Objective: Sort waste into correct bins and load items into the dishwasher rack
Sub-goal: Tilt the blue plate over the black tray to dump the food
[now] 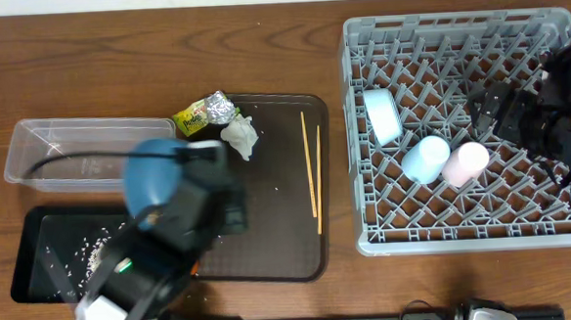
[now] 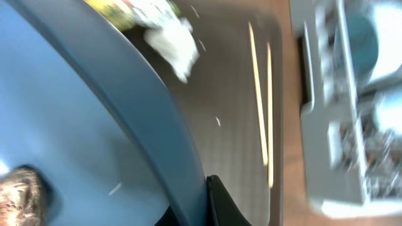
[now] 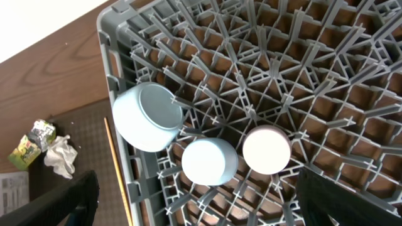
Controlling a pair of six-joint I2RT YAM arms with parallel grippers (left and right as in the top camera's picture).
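The brownish food lump (image 2: 22,196) is sticking to the large blue plate, so my left gripper needs to tilt the plate steeply over the black tray (image 1: 55,252) before it loads the plate.
My left gripper (image 2: 204,207) is shut on the rim of the large blue plate (image 1: 159,176), held tilted above the black tray (image 1: 36,253), where white rice grains (image 1: 92,250) lie. A brownish food lump (image 2: 22,194) clings to the plate. The yellow-green wrapper (image 1: 191,118) and white tissue (image 1: 239,135) lie at the brown serving tray's (image 1: 280,248) back edge, the chopsticks (image 1: 312,168) on its right. The grey rack (image 1: 367,229) holds the white bowl (image 1: 382,114), light-blue cup (image 1: 425,159) and pink cup (image 1: 465,162). My right gripper (image 3: 195,207) is open and empty above the rack. The carrot is partly hidden beside my left gripper.
The clear plastic tub (image 1: 45,148) stands behind the black tray at the left. A crumpled foil piece (image 1: 220,107) lies next to the wrapper. Bare wooden table (image 1: 143,60) lies behind the tub and tray.
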